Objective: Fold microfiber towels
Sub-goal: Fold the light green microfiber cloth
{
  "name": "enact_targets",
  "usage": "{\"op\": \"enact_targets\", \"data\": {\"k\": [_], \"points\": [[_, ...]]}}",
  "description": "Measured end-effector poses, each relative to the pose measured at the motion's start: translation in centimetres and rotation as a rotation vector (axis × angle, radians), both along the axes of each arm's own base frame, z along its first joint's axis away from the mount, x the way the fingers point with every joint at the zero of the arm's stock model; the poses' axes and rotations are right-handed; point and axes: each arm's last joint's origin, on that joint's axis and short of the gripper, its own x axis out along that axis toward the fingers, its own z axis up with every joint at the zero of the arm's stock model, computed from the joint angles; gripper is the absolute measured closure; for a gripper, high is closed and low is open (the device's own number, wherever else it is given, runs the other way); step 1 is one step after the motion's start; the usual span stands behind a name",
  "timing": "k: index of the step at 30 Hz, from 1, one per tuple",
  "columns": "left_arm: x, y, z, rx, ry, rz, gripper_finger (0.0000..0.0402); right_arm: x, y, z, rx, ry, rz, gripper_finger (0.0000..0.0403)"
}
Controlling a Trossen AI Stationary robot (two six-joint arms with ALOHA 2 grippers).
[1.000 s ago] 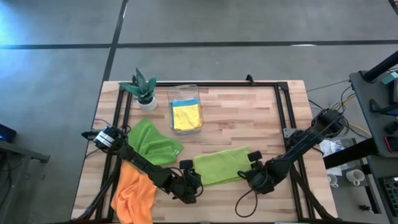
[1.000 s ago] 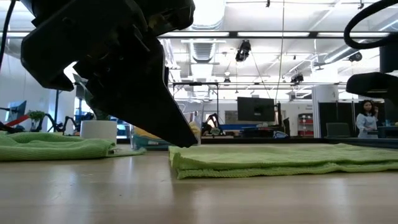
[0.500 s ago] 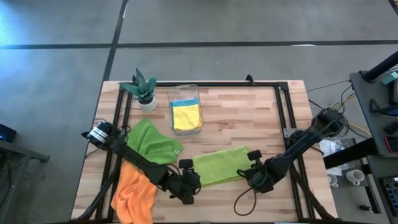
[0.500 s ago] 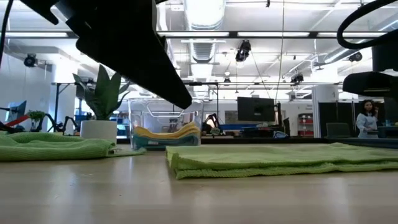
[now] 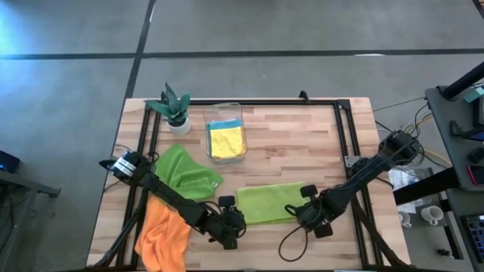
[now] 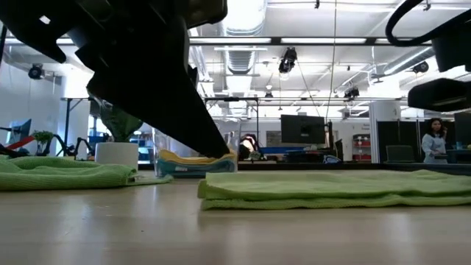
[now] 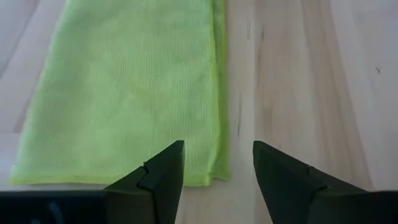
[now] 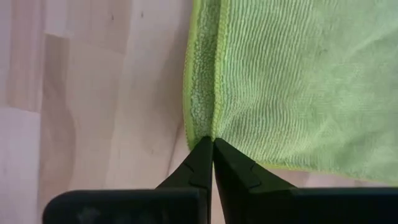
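Note:
My gripper will peel up the top layer and leave the lower layer flat when it lifts, because the lime green towel's edges lie slightly offset.
A lime green towel lies folded into a long strip on the wooden table, near its front edge. My left gripper is open at the strip's left end. Its fingers stand on either side of a corner, and in the low view a fingertip hangs just clear of the towel. My right gripper is shut at the strip's right end. A darker green towel and an orange towel lie at the left. My right gripper pinches a corner of the lime green towel between its two fingertips, where the folded edge ends. It comes from above, pointing down. How many layers are between the tips I cannot tell. The towel lies flat on the table.
A clear bin holding a yellow towel on a blue one stands at the middle back, seen also in the low view. A small potted plant is at the back left. A black frame rail runs along the table's edges.
In the low view my left gripper's fingertip rose off the lime towel's left end, then came back down to just above it. The towel's left end lies a little flatter than before.

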Motion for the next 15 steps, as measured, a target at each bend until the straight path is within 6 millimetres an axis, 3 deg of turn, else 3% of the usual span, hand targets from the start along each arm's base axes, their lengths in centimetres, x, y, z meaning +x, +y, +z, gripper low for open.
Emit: {"op": "enact_targets", "data": {"k": [4,8,15], "points": [[0.0,0.0,0.0,0.022,-0.004,-0.012,0.0226,0.3,-0.5,-0.2,0.063,0.044,-0.033,0.0394],[0.0,0.0,0.0,0.069,-0.001,-0.054,0.0226,0.7,-0.9,0.4,0.247,0.157,-0.096,0.0394],[0.2,0.7,-0.4,0.094,0.006,-0.053,0.0226,1.2,-1.6,0.3,0.206,0.12,-0.126,0.0394]]}}
